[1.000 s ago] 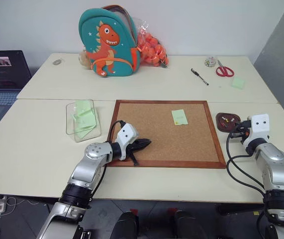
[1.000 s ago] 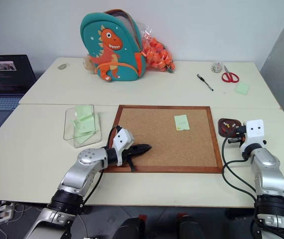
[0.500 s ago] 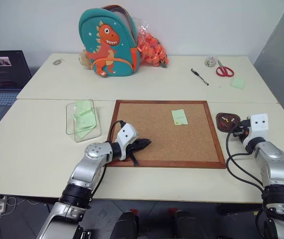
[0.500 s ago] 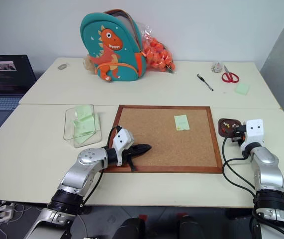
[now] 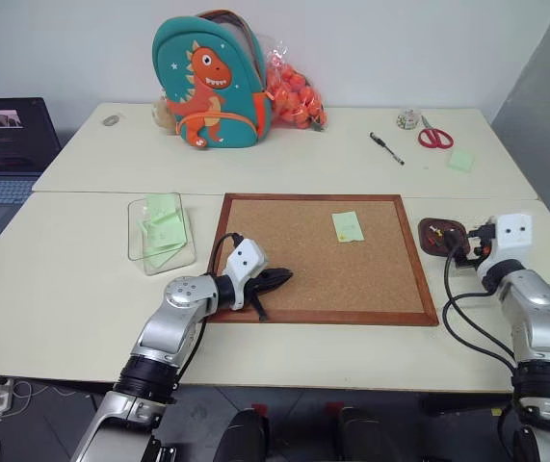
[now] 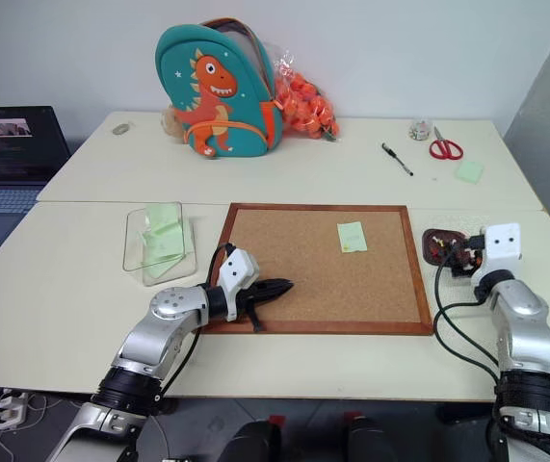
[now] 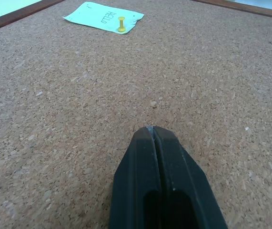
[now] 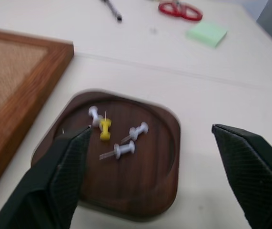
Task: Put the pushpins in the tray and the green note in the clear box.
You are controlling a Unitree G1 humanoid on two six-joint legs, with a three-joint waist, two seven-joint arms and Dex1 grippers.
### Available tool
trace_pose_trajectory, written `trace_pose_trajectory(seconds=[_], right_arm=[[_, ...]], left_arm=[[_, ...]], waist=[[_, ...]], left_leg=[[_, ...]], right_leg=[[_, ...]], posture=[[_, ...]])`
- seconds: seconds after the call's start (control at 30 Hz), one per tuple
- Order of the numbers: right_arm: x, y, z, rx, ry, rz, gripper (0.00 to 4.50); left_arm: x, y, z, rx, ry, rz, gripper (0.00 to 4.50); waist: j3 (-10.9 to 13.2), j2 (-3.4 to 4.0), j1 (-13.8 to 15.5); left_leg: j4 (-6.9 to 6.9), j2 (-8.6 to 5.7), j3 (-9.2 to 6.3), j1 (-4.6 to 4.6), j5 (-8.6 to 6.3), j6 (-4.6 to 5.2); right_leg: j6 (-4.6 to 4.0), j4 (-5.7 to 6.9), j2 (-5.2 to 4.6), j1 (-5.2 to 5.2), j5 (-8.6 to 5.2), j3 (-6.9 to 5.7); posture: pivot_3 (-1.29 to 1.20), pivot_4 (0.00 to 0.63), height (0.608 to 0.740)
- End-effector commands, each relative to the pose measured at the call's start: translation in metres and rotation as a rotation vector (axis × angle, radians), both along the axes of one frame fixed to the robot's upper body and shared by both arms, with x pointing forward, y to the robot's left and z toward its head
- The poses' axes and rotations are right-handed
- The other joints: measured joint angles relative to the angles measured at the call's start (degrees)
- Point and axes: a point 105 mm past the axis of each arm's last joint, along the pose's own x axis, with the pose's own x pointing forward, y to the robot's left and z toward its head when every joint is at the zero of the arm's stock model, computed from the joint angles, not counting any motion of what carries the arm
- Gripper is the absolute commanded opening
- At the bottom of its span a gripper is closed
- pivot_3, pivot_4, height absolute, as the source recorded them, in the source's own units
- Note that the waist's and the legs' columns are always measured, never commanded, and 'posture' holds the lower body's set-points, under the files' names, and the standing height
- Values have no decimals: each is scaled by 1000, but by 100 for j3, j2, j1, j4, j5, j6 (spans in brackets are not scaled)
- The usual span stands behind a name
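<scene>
Only the yellow pushpin (image 5: 346,222) fixes the green note (image 5: 349,229) to the board, so the note will come free whole when I pull the pushpin out.
The green note (image 5: 348,225) lies on the cork board (image 5: 294,241), held there by a yellow pushpin (image 7: 121,24). To the right of the board sits the dark brown tray (image 8: 155,181), with several pushpins (image 8: 119,150) lying in it, white ones and a yellow one. My right gripper (image 8: 151,130) hovers just over the tray, open and with nothing between its fingers. Over the board's near left part my left gripper (image 5: 279,280) is shut and empty. The clear box (image 5: 159,231) stands left of the board with green slips inside.
A dinosaur backpack (image 5: 212,82) and a bag of orange balls (image 5: 294,96) stand at the back. A pen (image 5: 386,148), red scissors (image 5: 435,136) and a green pad (image 5: 461,160) lie at the back right. A laptop (image 5: 5,144) sits far left.
My right gripper has opened from shut and lifted a little above the tray. The left arm has stayed still.
</scene>
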Motion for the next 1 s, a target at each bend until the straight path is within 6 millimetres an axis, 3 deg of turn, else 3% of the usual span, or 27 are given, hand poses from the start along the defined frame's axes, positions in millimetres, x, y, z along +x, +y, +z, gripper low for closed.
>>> trace_pose_trajectory(seconds=[0.03, 0.17, 0.47, 0.67, 1.0], right_arm=[[-9, 35, 32, 60, -109, 171, 4352], [-16, 88, 26, 75, -61, 373, 4352], [-1, 162, 10, 115, 8, 521, 4352], [10, 179, 1, 99, 20, 532, 4352], [17, 185, -13, 99, 44, 533, 4352]], left_arm=[[-11, -4, -23, 36, 85, -25, 0], [-11, -4, -23, 36, 88, -28, 0], [-10, -6, -22, 32, 86, -32, 0], [-10, -7, -22, 29, 85, -29, 0], [-13, -9, -24, 24, 90, -32, 0]], waist=[[0, 1, -1], [-1, 2, -5], [-2, 2, 6], [-2, 2, 12], [-2, 2, 8]], left_leg=[[0, 0, 0, 0, 0, 0], [-1, 2, -4, 0, 0, 0], [1, 1, -6, -1, 0, 0], [1, 1, -8, -3, 0, 0], [0, 1, -9, -2, 0, 0]], right_leg=[[0, 0, 0, 0, 0, 0], [0, 0, 1, 1, 0, -2], [0, 0, 1, -1, 0, -5], [0, -1, -2, -2, 0, -8], [0, -1, -1, -2, 0, -9]], posture=[[0, 150, 740], [0, 150, 740], [0, 150, 740], [0, 150, 740], [0, 150, 740]])
